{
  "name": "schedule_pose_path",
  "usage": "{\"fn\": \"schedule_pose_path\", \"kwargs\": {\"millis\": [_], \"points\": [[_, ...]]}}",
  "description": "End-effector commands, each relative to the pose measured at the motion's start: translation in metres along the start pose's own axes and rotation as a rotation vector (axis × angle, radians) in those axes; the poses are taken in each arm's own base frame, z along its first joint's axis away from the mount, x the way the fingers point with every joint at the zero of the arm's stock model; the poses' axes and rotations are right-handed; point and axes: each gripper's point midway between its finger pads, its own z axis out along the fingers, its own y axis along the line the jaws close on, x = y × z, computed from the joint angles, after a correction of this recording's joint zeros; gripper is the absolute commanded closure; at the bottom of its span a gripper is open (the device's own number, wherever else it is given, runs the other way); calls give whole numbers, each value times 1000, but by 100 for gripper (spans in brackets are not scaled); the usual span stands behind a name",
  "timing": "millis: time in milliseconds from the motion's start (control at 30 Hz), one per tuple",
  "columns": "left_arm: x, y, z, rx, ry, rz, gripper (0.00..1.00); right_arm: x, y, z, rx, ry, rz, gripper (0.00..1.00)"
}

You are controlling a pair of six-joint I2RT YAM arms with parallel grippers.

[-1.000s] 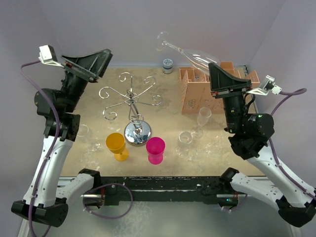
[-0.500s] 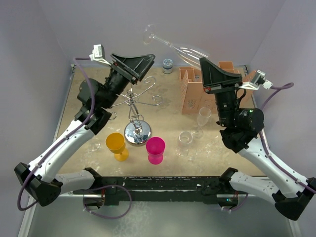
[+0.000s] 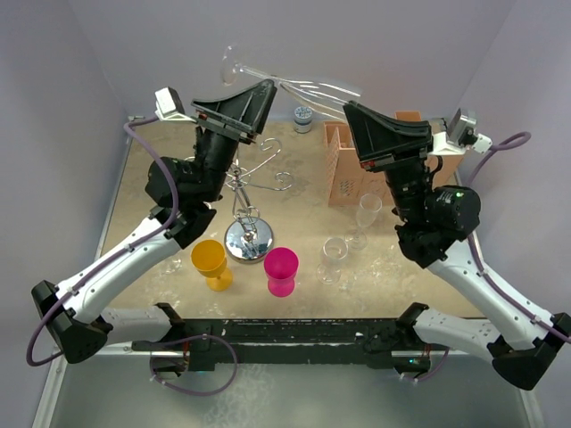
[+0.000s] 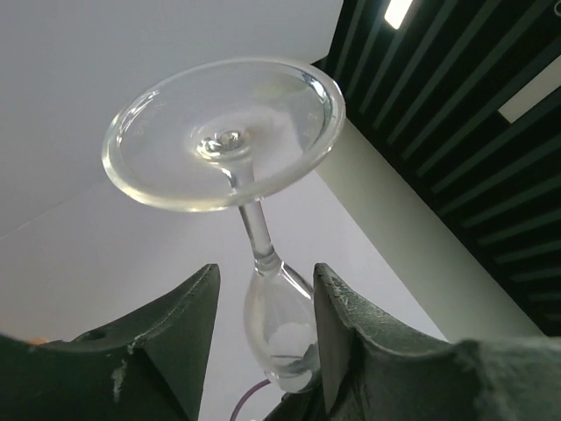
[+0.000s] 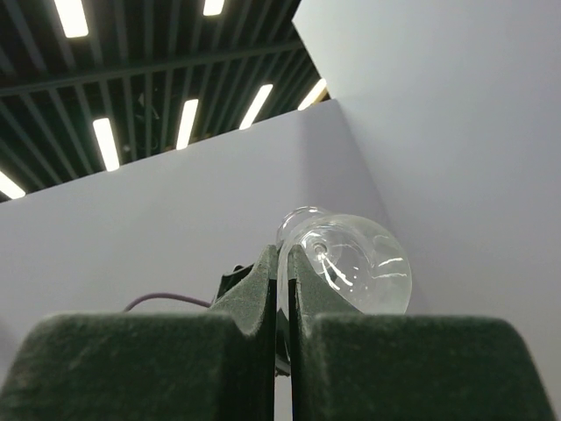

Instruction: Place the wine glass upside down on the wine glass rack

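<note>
The wine glass's bowl (image 4: pixel 279 324) is leaning on my left gripper's finger. My left gripper should center itself on the glass's stem (image 4: pixel 259 239) and close there before my right gripper lets go of the glass's rim.
A clear wine glass (image 3: pixel 299 86) lies sideways high above the table, foot to the left. My right gripper (image 3: pixel 350 107) is shut on its rim; in the right wrist view the fingers (image 5: pixel 263 272) pinch the thin glass edge and the bowl (image 5: pixel 355 263) bulges to the right. My left gripper (image 3: pixel 269 86) is open around the glass. In the left wrist view the bowl (image 4: pixel 280 320) sits between the fingers, against the right pad (image 4: pixel 337 307), with a gap on the left. The silver wine glass rack (image 3: pixel 248 234) stands below, partly hidden by my left arm.
An orange-pink slotted box (image 3: pixel 352 174) stands at the back right. A yellow goblet (image 3: pixel 211 261) and a pink goblet (image 3: pixel 282 270) stand near the rack's base. Two clear glasses (image 3: pixel 366 214) (image 3: pixel 334 259) stand right of them. A small jar (image 3: pixel 303 118) sits at the back.
My left arm swung up and right from the left side until its jaws came around the glass, and they narrowed. My right gripper carried the glass leftwards.
</note>
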Motion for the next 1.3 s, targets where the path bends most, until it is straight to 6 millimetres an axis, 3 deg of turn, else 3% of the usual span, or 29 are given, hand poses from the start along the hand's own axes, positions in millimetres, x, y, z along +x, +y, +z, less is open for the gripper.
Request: {"fn": "schedule_pose_path", "kwargs": {"millis": [0,300,600,767,967,1100,1267], "points": [[-24,-34,3,113,-120,11,59,-26,41,6,-159,-53,22,100],[-25,-49,0,187,-145,15,86,-13,57,-1,-257,12,44,100],[-25,-50,-4,207,-169,47,93,18,69,-14,-380,118,99,100],[-20,-41,-1,187,-171,77,89,26,59,-11,-334,118,206,100],[-21,-23,-5,141,-191,132,80,1,17,-6,-76,-54,396,100],[-20,-15,-7,111,-193,169,79,-8,-6,-6,57,-125,482,100],[-22,-7,-10,79,-201,206,70,-10,-10,-4,85,-139,535,100]]}}
